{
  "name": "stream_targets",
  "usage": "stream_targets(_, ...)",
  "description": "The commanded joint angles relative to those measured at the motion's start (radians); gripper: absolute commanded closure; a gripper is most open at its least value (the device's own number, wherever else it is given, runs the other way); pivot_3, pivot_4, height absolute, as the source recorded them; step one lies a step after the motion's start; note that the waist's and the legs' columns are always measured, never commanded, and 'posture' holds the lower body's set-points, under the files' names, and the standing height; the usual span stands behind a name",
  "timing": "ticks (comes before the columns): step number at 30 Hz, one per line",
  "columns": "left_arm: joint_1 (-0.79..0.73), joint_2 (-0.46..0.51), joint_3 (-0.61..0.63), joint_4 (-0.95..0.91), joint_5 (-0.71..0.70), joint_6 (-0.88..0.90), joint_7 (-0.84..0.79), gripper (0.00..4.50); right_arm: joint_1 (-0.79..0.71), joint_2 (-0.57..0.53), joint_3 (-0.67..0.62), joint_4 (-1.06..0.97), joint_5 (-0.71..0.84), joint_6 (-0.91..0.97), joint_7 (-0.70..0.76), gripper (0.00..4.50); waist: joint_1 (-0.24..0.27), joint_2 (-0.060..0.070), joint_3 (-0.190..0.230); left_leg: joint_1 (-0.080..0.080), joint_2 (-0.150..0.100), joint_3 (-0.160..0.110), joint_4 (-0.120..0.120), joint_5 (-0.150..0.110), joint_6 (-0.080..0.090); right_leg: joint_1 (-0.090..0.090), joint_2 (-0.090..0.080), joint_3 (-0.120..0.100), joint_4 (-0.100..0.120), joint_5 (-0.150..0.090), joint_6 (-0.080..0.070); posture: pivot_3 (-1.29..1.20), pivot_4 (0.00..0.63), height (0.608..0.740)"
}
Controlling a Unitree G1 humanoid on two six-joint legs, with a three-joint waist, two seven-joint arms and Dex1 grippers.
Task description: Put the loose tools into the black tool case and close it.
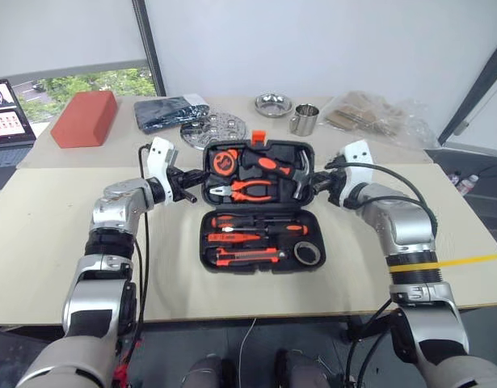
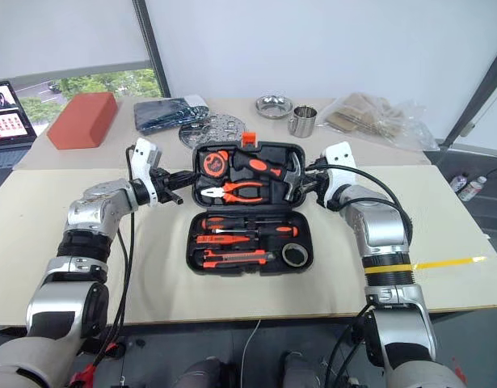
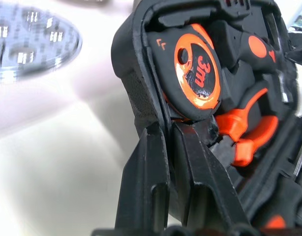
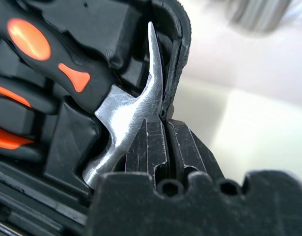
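Observation:
One finger of my left gripper is inside the lid's rim (image 3: 158, 98). My left gripper should open, pull out and press from above as the lid folds over.
The black tool case (image 1: 208, 242) lies open in the middle of the table. Its near half holds two black-and-orange screwdrivers (image 1: 250, 220), an orange-black utility knife (image 1: 245, 257) and a small dark tape roll (image 1: 307, 255). The far half, the lid (image 1: 258, 146), is tilted up and carries a tape measure (image 3: 195, 73), pliers (image 1: 242, 191) and a hammer (image 4: 131, 113). My left gripper (image 3: 165, 129) is shut on the lid's left rim. My right gripper (image 4: 164, 123) is shut on the lid's right rim, beside the hammer head.
Behind the case are a perforated metal disc (image 1: 214, 129), a dark folded cloth (image 1: 171, 111), a red block (image 1: 85, 117), a metal bowl (image 1: 273, 104), a metal cup (image 1: 305, 120) and a plastic bag (image 1: 377, 117). A laptop (image 1: 6, 113) stands far left.

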Motion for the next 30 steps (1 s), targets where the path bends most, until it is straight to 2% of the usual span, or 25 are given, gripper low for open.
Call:
stream_targets(1,0.042,-0.008,-0.040,-0.121,0.014,-0.136,-0.044,4.50,0.060,-0.017,0.070,-0.121,-0.075,-0.208,0.027,4.50,-0.003,0.000,0.000,0.000,0.000,0.000,-0.001,0.000,0.000,0.000,0.000,0.000,0.000,-0.001,0.001,0.00,0.150,0.734)
stream_targets(5,0.134,-0.023,-0.027,-0.212,0.016,-0.180,0.027,4.50,0.180,-0.030,0.082,-0.176,-0.138,-0.354,0.002,4.50,-0.004,0.000,0.000,0.002,-0.001,-0.001,-0.008,0.000,0.000,0.001,0.000,0.000,-0.004,-0.002,0.002,0.00,0.150,0.734)
stream_targets(9,0.299,-0.026,-0.029,-0.437,0.028,-0.250,0.084,4.50,0.347,-0.055,0.052,-0.279,-0.202,-0.587,-0.039,4.50,-0.001,0.000,0.000,0.004,-0.001,-0.001,-0.010,0.000,0.000,0.003,0.000,0.001,-0.005,-0.002,0.003,0.00,0.150,0.734)
stream_targets(12,0.360,-0.019,-0.012,-0.542,0.010,-0.220,0.128,4.50,0.422,-0.062,0.032,-0.334,-0.203,-0.630,-0.046,4.50,0.001,0.000,0.000,0.006,-0.001,0.000,-0.010,0.000,0.000,0.004,-0.001,0.002,-0.005,-0.002,0.003,0.00,0.150,0.734)
stream_targets(16,0.465,-0.007,0.039,-0.725,-0.052,-0.091,0.196,4.50,0.556,-0.084,0.021,-0.453,-0.227,-0.698,-0.043,4.50,0.003,0.000,0.000,0.013,0.001,0.000,-0.007,0.000,-0.001,0.012,-0.001,0.003,-0.006,-0.004,0.006,0.00,0.150,0.734)
stream_targets(18,0.537,0.013,0.070,-0.809,-0.089,-0.021,0.208,3.75,0.632,-0.101,0.012,-0.519,-0.223,-0.711,-0.026,3.79,0.001,0.000,0.000,0.018,0.002,0.000,-0.006,0.000,-0.001,0.016,-0.001,0.004,-0.006,-0.007,0.009,0.00,0.150,0.734)
stream_targets(20,0.626,0.062,0.108,-0.880,-0.118,0.033,0.192,3.27,0.731,-0.129,-0.017,-0.606,-0.189,-0.690,0.009,3.32,0.001,0.000,0.000,0.021,0.004,0.000,-0.007,0.000,-0.002,0.018,-0.001,0.006,-0.005,-0.008,0.008,0.00,0.150,0.734)
stream_targets(21,0.656,0.084,0.123,-0.902,-0.131,0.053,0.185,2.66,0.766,-0.140,-0.031,-0.638,-0.175,-0.679,0.022,2.73,0.001,0.000,0.000,0.022,0.006,0.000,-0.007,0.000,-0.002,0.018,-0.001,0.007,-0.005,-0.009,0.007,0.00,0.150,0.734)
stream_targets(23,0.727,0.166,0.187,-0.936,-0.212,0.170,0.133,2.11,0.857,-0.184,-0.096,-0.724,-0.104,-0.617,0.078,2.21,0.003,0.000,0.000,0.024,0.007,0.000,-0.007,0.000,-0.003,0.019,0.000,0.007,-0.003,-0.009,0.006,0.00,0.150,0.734)
stream_targets(26,0.812,0.329,0.253,-0.887,-0.289,0.265,-0.023,1.10,1.020,-0.289,-0.192,-0.833,0.097,-0.447,0.238,1.18,0.008,0.000,0.000,0.025,0.009,0.000,-0.006,-0.002,-0.008,0.019,0.000,0.007,-0.002,-0.011,0.004,0.00,0.150,0.734)
stream_targets(29,0.743,0.410,0.199,-0.731,-0.248,0.215,-0.095,1.10,1.133,-0.368,-0.211,-0.877,0.235,-0.359,0.376,1.18,0.025,0.000,0.000,0.026,0.009,-0.001,-0.006,-0.004,-0.011,0.021,-0.001,0.005,-0.002,-0.012,0.002,0.00,0.150,0.734)
stream_targets(30,0.680,0.408,0.161,-0.663,-0.214,0.169,-0.106,1.08,1.138,-0.379,-0.195,-0.875,0.253,-0.341,0.398,1.40,0.034,0.000,0.000,0.028,0.009,-0.002,-0.006,-0.005,-0.012,0.022,-0.001,0.004,-0.003,-0.012,0.001,0.00,0.150,0.734)
